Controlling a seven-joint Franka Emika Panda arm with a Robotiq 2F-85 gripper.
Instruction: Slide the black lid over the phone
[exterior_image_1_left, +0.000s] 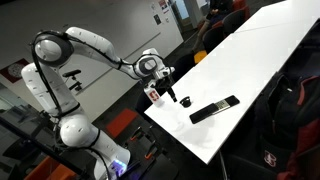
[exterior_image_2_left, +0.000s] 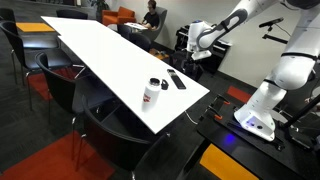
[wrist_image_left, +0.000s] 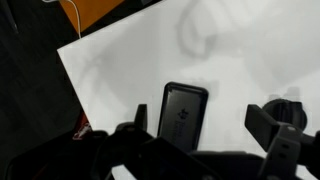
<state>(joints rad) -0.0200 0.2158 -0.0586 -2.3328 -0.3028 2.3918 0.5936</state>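
Note:
The black lid (wrist_image_left: 182, 116) still leaves the keys uncovered, so I should continue to move down toward the lid's loose end (wrist_image_left: 187, 90), then close my fingers together there and push the lid over the keys.
The calculator (exterior_image_1_left: 214, 109) is a long flat black slab lying near the end of the white table (exterior_image_1_left: 250, 60). It also shows in the other exterior view (exterior_image_2_left: 177, 80) and in the wrist view (wrist_image_left: 183, 115). The black lid (exterior_image_1_left: 186, 101) is the long flat cover on the calculator, with some keys still bare; the small round black thing on the table between the calculator and a red-and-white container (exterior_image_1_left: 153, 93) is a bottle cap (exterior_image_2_left: 166, 87). My gripper (exterior_image_1_left: 167, 90) hovers above this end of the table, open and empty. In the wrist view its two fingers (wrist_image_left: 200, 130) straddle the calculator from above.
The red-and-white container (exterior_image_2_left: 151, 92) stands upright near the table's corner, close to the bottle cap. Chairs (exterior_image_2_left: 60, 75) line the table's sides. The table edge (wrist_image_left: 75, 90) runs close to the calculator, with dark floor beyond. A person (exterior_image_2_left: 152, 14) sits at the far end.

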